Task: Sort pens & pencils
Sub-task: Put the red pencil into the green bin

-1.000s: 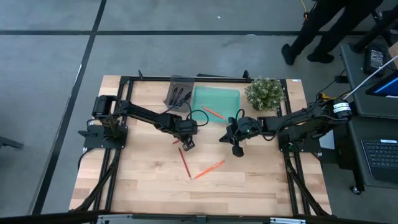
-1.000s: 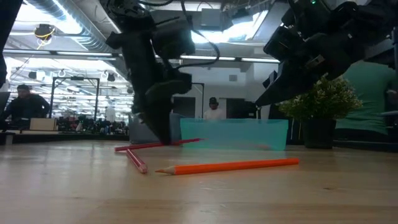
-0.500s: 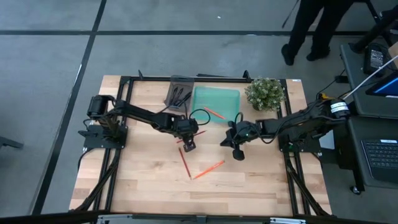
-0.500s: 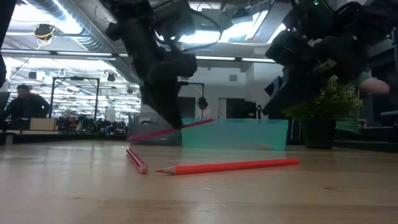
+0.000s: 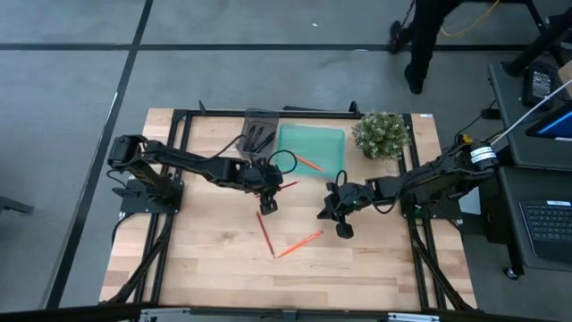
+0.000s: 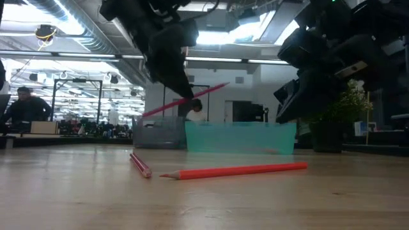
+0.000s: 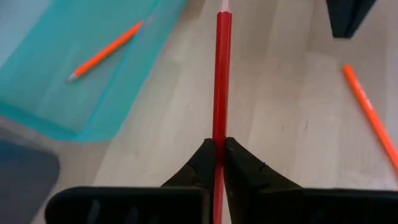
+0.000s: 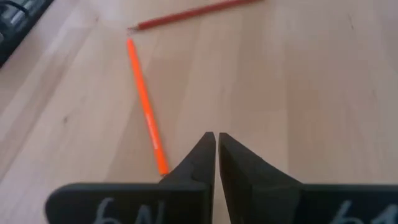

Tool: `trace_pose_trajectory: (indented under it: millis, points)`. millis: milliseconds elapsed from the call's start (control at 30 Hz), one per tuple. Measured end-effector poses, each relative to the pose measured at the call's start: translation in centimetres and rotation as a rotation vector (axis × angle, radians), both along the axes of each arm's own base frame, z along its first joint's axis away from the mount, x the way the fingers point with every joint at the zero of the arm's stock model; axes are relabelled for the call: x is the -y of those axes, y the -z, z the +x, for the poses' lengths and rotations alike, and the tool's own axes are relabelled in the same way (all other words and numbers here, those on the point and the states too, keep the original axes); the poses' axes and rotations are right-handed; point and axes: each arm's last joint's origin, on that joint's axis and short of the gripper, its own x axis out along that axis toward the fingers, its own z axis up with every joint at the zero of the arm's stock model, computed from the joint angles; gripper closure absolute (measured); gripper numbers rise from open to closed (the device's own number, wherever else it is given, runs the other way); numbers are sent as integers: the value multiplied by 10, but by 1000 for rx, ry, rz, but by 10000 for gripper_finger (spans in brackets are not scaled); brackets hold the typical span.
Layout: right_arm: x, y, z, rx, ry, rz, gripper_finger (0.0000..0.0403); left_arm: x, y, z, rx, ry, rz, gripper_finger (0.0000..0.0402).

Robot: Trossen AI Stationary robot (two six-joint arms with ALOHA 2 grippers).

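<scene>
The red pencil's raised end (image 6: pixel 223 85) sticks out free of my left gripper. My right gripper goes on moving toward that end (image 5: pixel 293 184) and will open to grab it.
My left gripper (image 5: pixel 270 190) is shut on a red pencil (image 6: pixel 185 100) and holds it above the table's middle, just in front of the teal tray (image 5: pixel 310 148). One orange pencil (image 7: pixel 104 51) lies in that tray. Black pens (image 5: pixel 257 137) lie in the grey tray (image 5: pixel 259 119) beside it. A second red pencil (image 5: pixel 265 231) and an orange pencil (image 5: pixel 299 243) lie flat on the table. Above the table, to the right of these two, my right gripper (image 5: pixel 327 211) is shut on nothing, with the orange pencil (image 8: pixel 144 102) lying ahead of its fingers. My left gripper pinches the red pencil's shaft (image 7: pixel 221 127) between its two fingertips (image 7: pixel 202 158), about midway along it. The fingers slant down from the table's left. The pencil is lifted clear of the table and tilted, with its end toward the teal tray higher.
A potted plant (image 5: pixel 380 134) stands at the far right, beside the teal tray. A black frame (image 5: pixel 268 113) runs along the table's edges. Bare wood lies toward the near edge. People move about in the room beyond the table.
My left gripper has risen with the red pencil. The pencil lay on the table, then tipped up with one end still low, and now hangs clear and tilted. My right gripper has drifted a little toward the table's near edge, still shut.
</scene>
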Motion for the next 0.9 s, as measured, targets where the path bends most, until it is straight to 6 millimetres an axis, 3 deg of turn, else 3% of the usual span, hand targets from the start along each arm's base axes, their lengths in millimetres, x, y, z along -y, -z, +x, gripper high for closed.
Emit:
trace_pose_trajectory:
  millis: [333, 600, 900]
  points:
    - [-4, -3, 2, 42, -13, 6, 380, -6, 13, -5, 30, 20, 32, 389]
    - [-4, -5, 3, 68, -14, 8, 380, -17, -6, -9, 108, 29, 54, 389]
    - [-4, -6, 3, 52, 35, 72, 379, -16, -24, -17, 164, 58, 72, 390]
